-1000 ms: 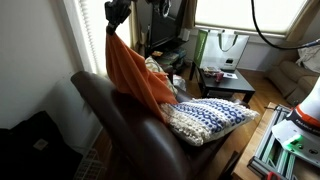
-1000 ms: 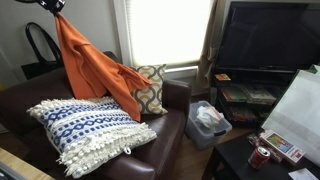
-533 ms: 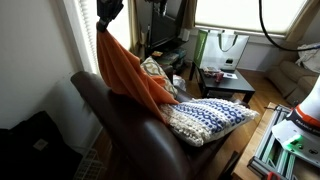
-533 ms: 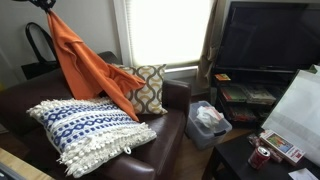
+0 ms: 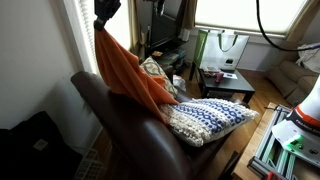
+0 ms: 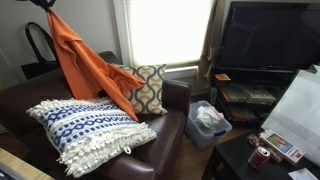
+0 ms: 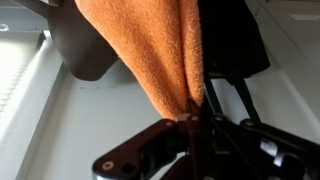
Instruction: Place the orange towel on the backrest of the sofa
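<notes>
The orange towel's lower end (image 5: 160, 108) is on the seat and the towel's top is above the backrest, so the robot's gripper keeps pulling past the backrest (image 5: 92, 90) and lets go there.
My gripper (image 5: 105, 14) is shut on the top of the orange towel (image 5: 130, 72) and holds it high above the sofa. The towel hangs down in a long drape, its lower end resting on the seat between the cushions, as an exterior view (image 6: 88, 68) also shows. The wrist view shows the towel (image 7: 150, 50) pinched between my jaws (image 7: 192, 118). The backrest of the sofa (image 5: 120, 115) is dark brown leather, below and beside the hanging towel; it also shows behind the towel in an exterior view (image 6: 20, 100).
A blue-and-white knitted pillow (image 6: 85, 130) and a cream cushion (image 6: 145, 90) with a wavy gold-and-grey pattern lie on the seat. A window with blinds (image 5: 85, 40) is close behind the sofa. A TV stand (image 6: 265, 60), a plastic bin (image 6: 208, 122) and a low table (image 5: 225, 82) stand nearby.
My gripper moved with the towel toward the backrest side and a little higher between 1.0 s and 0.5 s ago; since then it has hardly moved.
</notes>
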Motion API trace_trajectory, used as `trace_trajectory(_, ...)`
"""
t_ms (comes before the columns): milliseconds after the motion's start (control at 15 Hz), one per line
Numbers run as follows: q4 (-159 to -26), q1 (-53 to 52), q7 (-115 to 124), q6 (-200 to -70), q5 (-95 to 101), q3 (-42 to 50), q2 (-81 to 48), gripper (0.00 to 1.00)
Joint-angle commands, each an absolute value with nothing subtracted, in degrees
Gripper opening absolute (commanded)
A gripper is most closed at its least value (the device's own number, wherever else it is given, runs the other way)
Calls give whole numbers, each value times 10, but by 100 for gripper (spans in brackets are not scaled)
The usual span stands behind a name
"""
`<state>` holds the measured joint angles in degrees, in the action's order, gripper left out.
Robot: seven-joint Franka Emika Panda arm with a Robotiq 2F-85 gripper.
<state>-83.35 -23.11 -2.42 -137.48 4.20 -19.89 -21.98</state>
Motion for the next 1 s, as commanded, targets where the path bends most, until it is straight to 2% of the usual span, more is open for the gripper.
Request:
trace_trajectory(0,-722,-271,-45,-1358,73,-194,-264,1)
trace_trajectory(533,-529,-341,-90,-1358,134,-194,-373,1)
trace_trajectory(933,-455,-387,-154,-1406,114,-181,-455,1)
